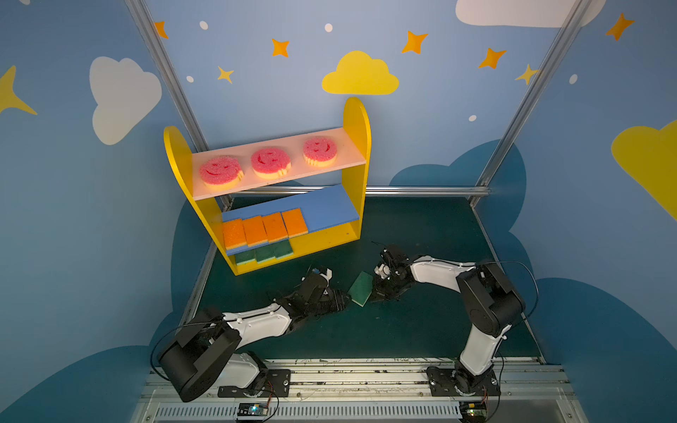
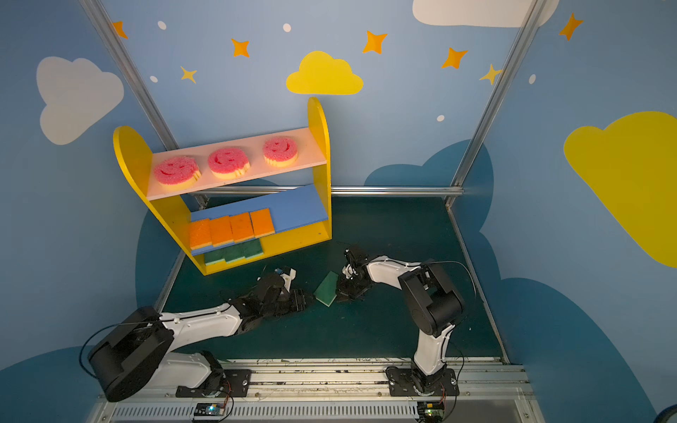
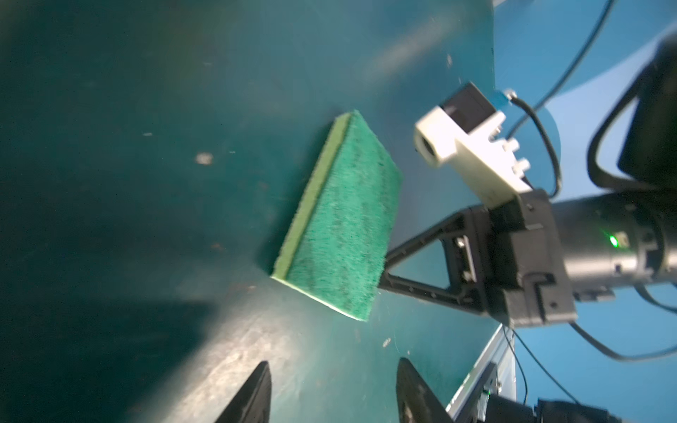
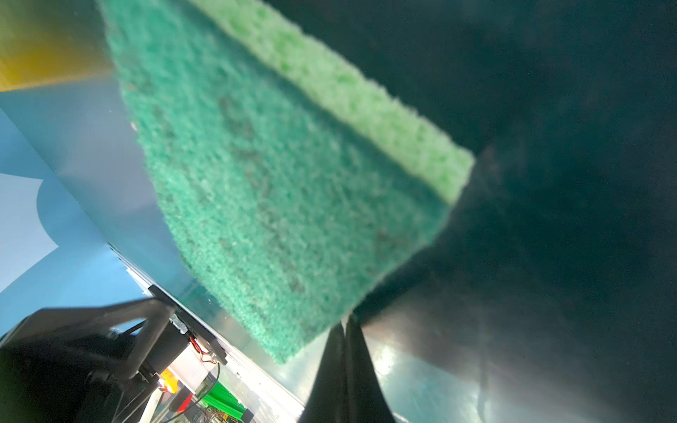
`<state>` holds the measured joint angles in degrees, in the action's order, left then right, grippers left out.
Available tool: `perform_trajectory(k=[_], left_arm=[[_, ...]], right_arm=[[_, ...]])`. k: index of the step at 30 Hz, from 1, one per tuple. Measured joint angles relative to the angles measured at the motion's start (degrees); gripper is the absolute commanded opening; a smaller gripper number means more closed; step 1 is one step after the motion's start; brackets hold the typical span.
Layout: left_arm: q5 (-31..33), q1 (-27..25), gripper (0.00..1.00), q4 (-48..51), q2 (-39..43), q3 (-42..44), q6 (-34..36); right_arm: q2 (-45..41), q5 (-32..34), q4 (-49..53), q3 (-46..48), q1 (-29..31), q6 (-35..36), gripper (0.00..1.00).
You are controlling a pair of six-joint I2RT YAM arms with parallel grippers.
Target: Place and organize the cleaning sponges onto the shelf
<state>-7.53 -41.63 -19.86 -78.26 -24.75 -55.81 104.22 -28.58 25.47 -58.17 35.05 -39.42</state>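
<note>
My right gripper has one edge of the green sponge [image 1: 370, 287] away from the shelf. Next, my left gripper grabs the sponge's loose edge [image 1: 355, 301] and carries the sponge over to the shelf.
A green sponge [image 1: 361, 288] [image 2: 327, 288] [image 3: 340, 219] [image 4: 274, 183] is held tilted by my right gripper just over the dark green table, between my two grippers. My left gripper [image 1: 342, 298] [image 3: 331, 362] is open just short of it, holding nothing. The closed tips of my right gripper [image 1: 373, 293] [image 4: 344, 322] pinch the sponge's edge, holding it. On the shelf [image 1: 357, 121], three pink smiley sponges [image 1: 270, 162] sit on the pink board. Several orange sponges [image 1: 263, 229] lie on the blue board. Three green sponges [image 1: 263, 252] lie on the yellow base.
The shelf stands at the back left corner, angled against the blue wall. An aluminium rail [image 1: 403, 190] runs along the table's far edge. Both arm bases sit on a metal track [image 1: 359, 381] at the front.
</note>
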Motion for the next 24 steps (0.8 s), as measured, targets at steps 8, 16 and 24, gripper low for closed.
perform_trajectory(k=[8, 16, 24], left_arm=[[7.5, -4.1, 0.49, -2.4, -1.5, 0.0, -5.8], [11.3, -6.9, 0.44, -5.2, -7.8, -2.4, -10.6], [12.9, -8.7, 0.39, -11.6, -15.4, -4.2, -15.1]], right_arm=[[0.0, -0.1, 0.0, 0.0, 0.6, -0.2, 0.00], [0.0, -0.4, 0.0, 0.0, 0.9, -0.2, 0.00], [0.0, -0.5, 0.0, 0.2, 0.8, -0.1, 0.00]])
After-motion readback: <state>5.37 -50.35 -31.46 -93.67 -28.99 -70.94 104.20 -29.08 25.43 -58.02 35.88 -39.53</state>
